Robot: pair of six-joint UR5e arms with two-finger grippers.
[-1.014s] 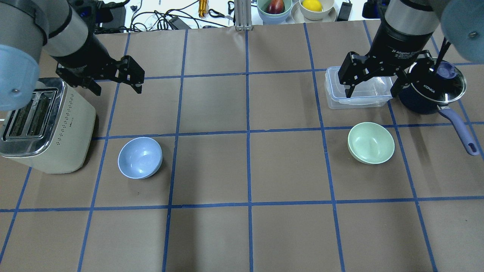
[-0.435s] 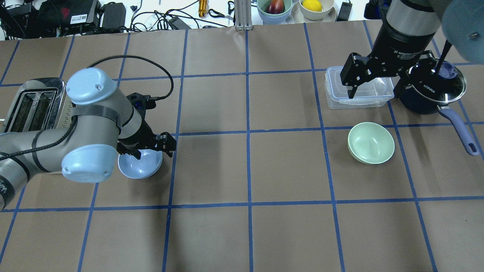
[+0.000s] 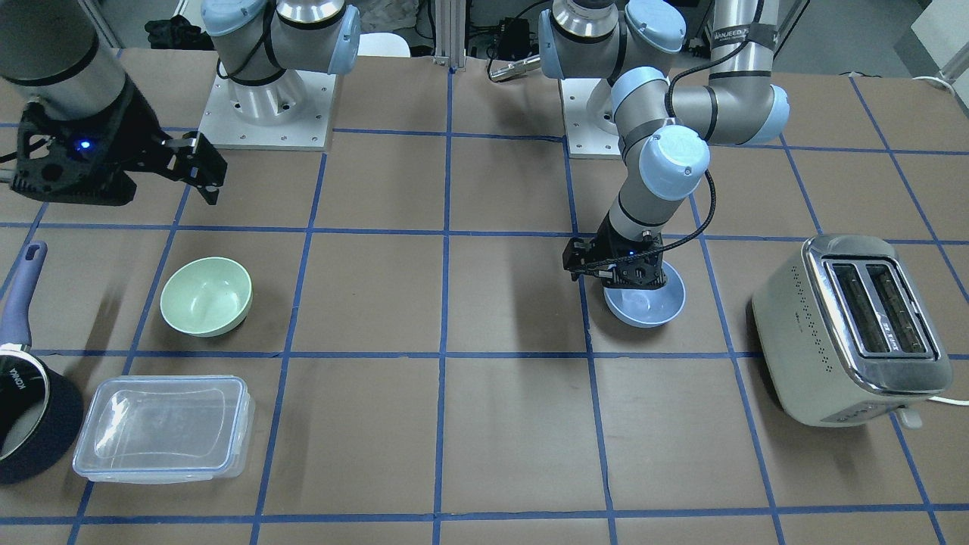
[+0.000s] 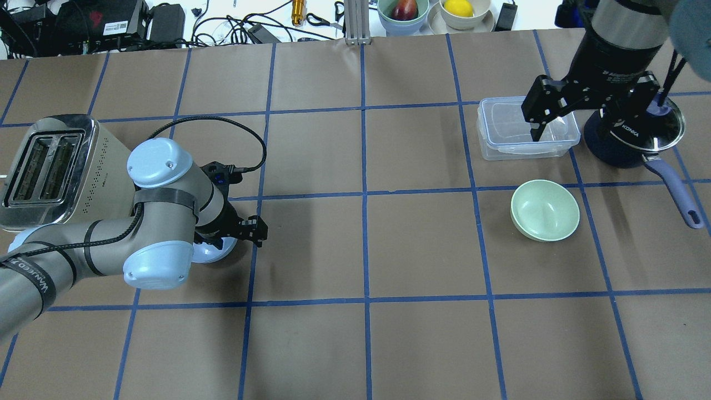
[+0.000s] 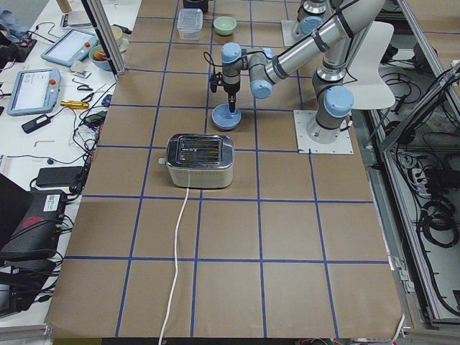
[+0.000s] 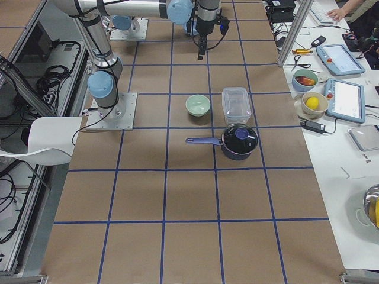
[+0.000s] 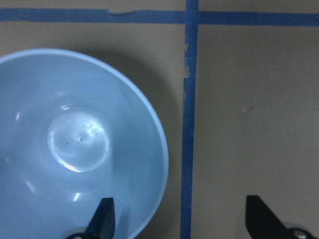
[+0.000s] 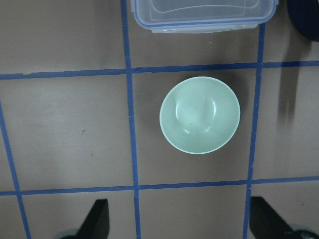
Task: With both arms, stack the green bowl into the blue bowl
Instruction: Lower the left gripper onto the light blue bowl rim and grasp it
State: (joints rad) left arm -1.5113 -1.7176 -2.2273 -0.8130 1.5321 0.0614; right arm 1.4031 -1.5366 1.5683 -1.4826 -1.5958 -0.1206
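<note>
The blue bowl (image 3: 646, 307) is next to the toaster, far from the robot's right gripper, so the left gripper should put it in the middle of the table (image 3: 438, 353) before the right gripper brings the green bowl.
The pale blue bowl (image 3: 649, 309) sits on the table beside the toaster; in the overhead view only its edge (image 4: 215, 254) shows under the left arm. My left gripper (image 4: 240, 233) is low over it and open. In the left wrist view (image 7: 182, 219) one finger stands inside the blue bowl (image 7: 65, 149) and the other outside its rim. The mint-green bowl (image 4: 545, 210) sits alone on the right side of the table. My right gripper (image 4: 580, 125) hangs open and empty high behind it, and its wrist view looks down on the green bowl (image 8: 200, 115).
A cream toaster (image 4: 50, 172) stands just left of the blue bowl. A clear blue-rimmed container (image 4: 508, 139) and a dark lidded pot (image 4: 633, 141) with a purple handle stand behind the green bowl. Bowls of fruit (image 4: 402, 14) sit beyond the table's far edge.
My left arm has swung from above the toaster down to the blue bowl and lowered over its rim. My right gripper has shifted slightly right and back.
</note>
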